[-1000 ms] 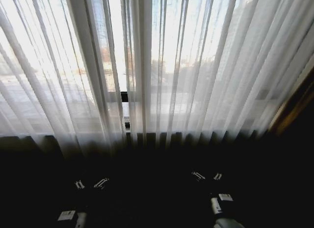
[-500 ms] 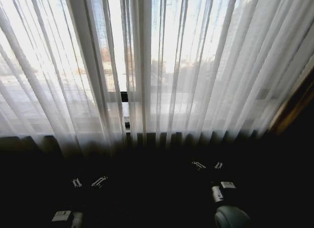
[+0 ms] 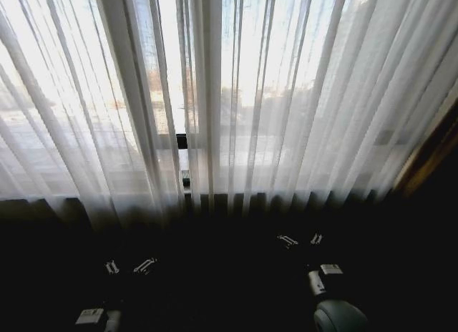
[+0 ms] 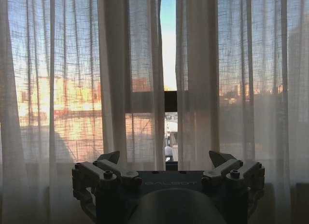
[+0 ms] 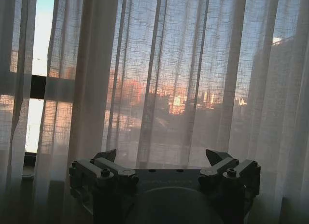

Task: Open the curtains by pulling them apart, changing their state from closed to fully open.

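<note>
The sheer white curtain (image 3: 206, 117) has loose pleats (image 3: 286, 124) running down it, so it should gather into deep folds when I pull it aside with my right gripper.
The sheer white curtains (image 3: 300, 96) hang pleated across the whole window. Their two panels nearly meet, with a narrow slit between them left of centre. My left gripper (image 3: 129, 266) is low in the dark strip below the left panel (image 4: 130, 64), open and holding nothing. In the left wrist view the left gripper (image 4: 166, 161) faces the slit, short of the fabric. My right gripper (image 3: 300, 240) is open below the right panel (image 5: 164, 64), a little closer to the hem. The right gripper (image 5: 161, 159) points at the fabric without touching it.
A black window frame bar (image 3: 181, 141) shows through the slit, with buildings and sky outside. A brown drape (image 3: 429, 157) borders the curtains on the right. Below the hem everything is dark.
My right gripper has moved forward toward the curtain hem. The left gripper has shifted slightly to the left. The curtains hang as before.
</note>
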### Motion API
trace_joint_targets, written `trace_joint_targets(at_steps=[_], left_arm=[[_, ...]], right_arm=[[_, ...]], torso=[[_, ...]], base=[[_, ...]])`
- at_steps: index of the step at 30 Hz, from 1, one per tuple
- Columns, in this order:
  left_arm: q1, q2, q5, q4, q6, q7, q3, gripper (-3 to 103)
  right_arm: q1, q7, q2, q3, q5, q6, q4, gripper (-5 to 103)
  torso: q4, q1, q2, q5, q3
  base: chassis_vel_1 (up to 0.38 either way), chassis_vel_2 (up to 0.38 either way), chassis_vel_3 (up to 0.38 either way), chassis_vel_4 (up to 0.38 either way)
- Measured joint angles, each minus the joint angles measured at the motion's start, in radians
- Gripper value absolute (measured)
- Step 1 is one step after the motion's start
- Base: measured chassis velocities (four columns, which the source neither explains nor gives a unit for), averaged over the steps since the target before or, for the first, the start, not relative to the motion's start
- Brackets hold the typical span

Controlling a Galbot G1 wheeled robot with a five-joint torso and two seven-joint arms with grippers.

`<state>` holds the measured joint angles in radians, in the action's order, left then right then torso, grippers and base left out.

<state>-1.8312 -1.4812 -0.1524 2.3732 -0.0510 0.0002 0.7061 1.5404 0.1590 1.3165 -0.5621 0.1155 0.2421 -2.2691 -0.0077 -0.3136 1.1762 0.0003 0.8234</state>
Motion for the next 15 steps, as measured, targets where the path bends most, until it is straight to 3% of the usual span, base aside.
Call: trace_joint_targets(at_steps=[7, 15], left_arm=[[-0.006, -0.002, 0.004, -0.002, 0.015, 0.005, 0.001, 100], [-0.008, -0.002, 0.003, -0.001, 0.023, 0.008, 0.003, 100]], right_arm=[[0.002, -0.003, 0.002, 0.002, -0.003, -0.011, 0.005, 100], [0.006, -0.011, 0.01, 0.013, -0.021, -0.02, 0.009, 100]], torso=[[0.0, 0.0, 0.0, -0.0002, 0.0], [0.0001, -0.001, 0.0, -0.0005, 0.0]], base=[[-0.009, 0.324, 0.0, -0.329], [-0.037, 0.466, 0.033, -0.464]])
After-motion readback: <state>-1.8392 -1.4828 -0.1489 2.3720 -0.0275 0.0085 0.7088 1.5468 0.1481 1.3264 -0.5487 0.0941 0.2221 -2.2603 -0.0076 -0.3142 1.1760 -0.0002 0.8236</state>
